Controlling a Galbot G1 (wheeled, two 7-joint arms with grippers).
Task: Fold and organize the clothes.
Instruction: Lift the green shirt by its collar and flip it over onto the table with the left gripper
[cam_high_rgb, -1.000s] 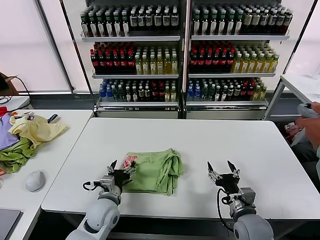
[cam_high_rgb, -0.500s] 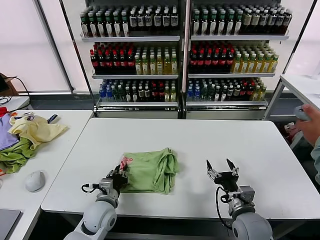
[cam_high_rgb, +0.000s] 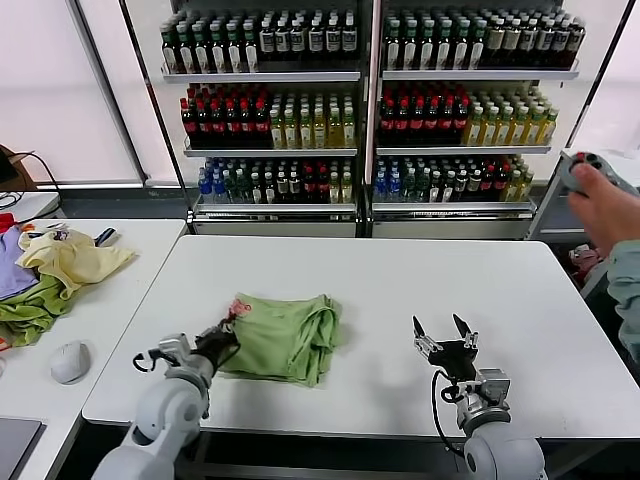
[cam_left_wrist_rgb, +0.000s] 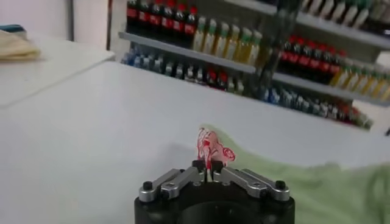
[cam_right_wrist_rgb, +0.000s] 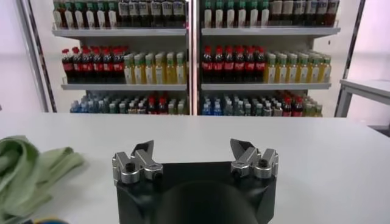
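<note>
I see the light green shirt lying plain side up (cam_high_rgb: 278, 340). My left gripper should bring the shirt's printed corner over toward the bunched edge (cam_high_rgb: 325, 335) and turn the front up.
A light green shirt (cam_high_rgb: 285, 336) lies folded and bunched on the white table (cam_high_rgb: 400, 270), left of centre. My left gripper (cam_high_rgb: 224, 333) is shut on its left corner, where the red-pink print (cam_left_wrist_rgb: 210, 148) sticks up between the jaws; the green cloth (cam_left_wrist_rgb: 317, 189) trails beyond it in the left wrist view. My right gripper (cam_high_rgb: 444, 336) is open and empty above the table's front right, apart from the shirt, whose edge (cam_right_wrist_rgb: 27, 173) shows in the right wrist view.
A side table on the left holds a pile of yellow, green and purple clothes (cam_high_rgb: 50, 270) and a grey mouse-like object (cam_high_rgb: 71, 361). Shelves of bottles (cam_high_rgb: 360, 110) stand behind. A person's hand with a controller (cam_high_rgb: 595, 185) is at far right.
My left gripper has closed on the shirt's printed corner and pulled it left; the whole shirt slid leftward with it. The right gripper stayed put. The person's hand rose.
</note>
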